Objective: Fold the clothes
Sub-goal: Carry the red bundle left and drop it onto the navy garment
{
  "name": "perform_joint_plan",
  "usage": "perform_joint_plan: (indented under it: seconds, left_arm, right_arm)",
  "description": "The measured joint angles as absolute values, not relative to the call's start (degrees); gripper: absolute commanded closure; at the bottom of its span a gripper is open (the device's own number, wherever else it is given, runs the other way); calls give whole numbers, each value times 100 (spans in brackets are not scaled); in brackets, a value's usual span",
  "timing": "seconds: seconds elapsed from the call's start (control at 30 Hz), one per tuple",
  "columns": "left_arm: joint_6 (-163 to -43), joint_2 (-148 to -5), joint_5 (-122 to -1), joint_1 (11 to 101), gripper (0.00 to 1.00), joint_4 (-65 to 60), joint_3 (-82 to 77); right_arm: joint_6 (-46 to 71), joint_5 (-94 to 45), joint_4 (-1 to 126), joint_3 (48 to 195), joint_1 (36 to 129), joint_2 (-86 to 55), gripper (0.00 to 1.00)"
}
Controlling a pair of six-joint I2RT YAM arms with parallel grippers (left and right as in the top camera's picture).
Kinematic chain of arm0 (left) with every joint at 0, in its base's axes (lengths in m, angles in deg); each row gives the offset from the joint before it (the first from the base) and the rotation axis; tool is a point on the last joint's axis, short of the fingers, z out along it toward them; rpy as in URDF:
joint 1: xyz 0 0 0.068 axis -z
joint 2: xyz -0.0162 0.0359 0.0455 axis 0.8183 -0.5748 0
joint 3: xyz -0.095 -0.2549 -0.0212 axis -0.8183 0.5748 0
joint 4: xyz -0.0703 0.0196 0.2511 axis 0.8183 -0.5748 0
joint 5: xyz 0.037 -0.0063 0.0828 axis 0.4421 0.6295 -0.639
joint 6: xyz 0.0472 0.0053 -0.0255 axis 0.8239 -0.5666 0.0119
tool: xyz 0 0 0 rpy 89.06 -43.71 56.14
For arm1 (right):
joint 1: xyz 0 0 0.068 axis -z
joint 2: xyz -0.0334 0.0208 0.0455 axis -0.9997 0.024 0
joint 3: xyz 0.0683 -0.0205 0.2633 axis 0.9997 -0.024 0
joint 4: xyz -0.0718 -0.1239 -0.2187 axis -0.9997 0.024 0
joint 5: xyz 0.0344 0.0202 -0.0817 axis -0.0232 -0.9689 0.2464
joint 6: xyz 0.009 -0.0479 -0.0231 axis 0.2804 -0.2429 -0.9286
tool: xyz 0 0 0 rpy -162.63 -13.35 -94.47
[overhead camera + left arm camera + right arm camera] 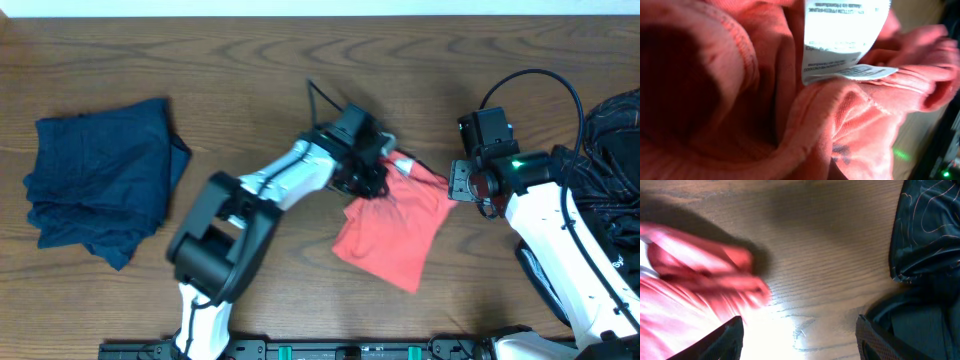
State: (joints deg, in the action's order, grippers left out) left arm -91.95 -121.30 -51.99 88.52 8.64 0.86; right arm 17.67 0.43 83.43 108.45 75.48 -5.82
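The folded red garment (402,228) is free of my right gripper, so I should keep carrying it with my left gripper until it lies over the navy stack (102,178).
A red garment (395,225) is held up off the wooden table by my left gripper, right of centre, bunched at its upper left corner. My left gripper (366,172) is pressed into that bunched corner and is shut on it. The left wrist view is filled with red fabric (730,100) and a white care label (840,35); the fingers are hidden. My right gripper (466,184) is open and empty just right of the garment's upper right corner. In the right wrist view its fingertips (800,340) straddle bare wood, with the red cloth (695,280) to their left.
A folded stack of navy clothes (100,180) lies at the far left. A dark pile of clothing (612,130) sits at the right edge and shows in the right wrist view (925,255). A black cable (530,85) loops above the right arm.
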Motion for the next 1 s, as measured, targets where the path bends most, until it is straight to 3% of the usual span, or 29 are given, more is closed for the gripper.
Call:
perform_joint_plan:
  seconds: [0.13, 0.4, 0.73, 1.0]
  left_arm:
    - [-9195, -11413, -5212, 8013, 94, 720, 93]
    - [-9192, -9634, -5671, 5495, 93, 595, 91]
    - [-9195, -9536, -6025, 2970, 93, 497, 93]
    - [-9197, -9538, -6211, 1794, 91, 460, 93]
  right_arm:
    - [1767, 28, 8398, 10845, 7548, -593, 31]
    - [1767, 26, 8446, 10845, 7548, -593, 31]
    - [1767, 26, 8533, 10845, 7548, -593, 30]
    - [1767, 26, 8540, 10845, 7548, -593, 30]
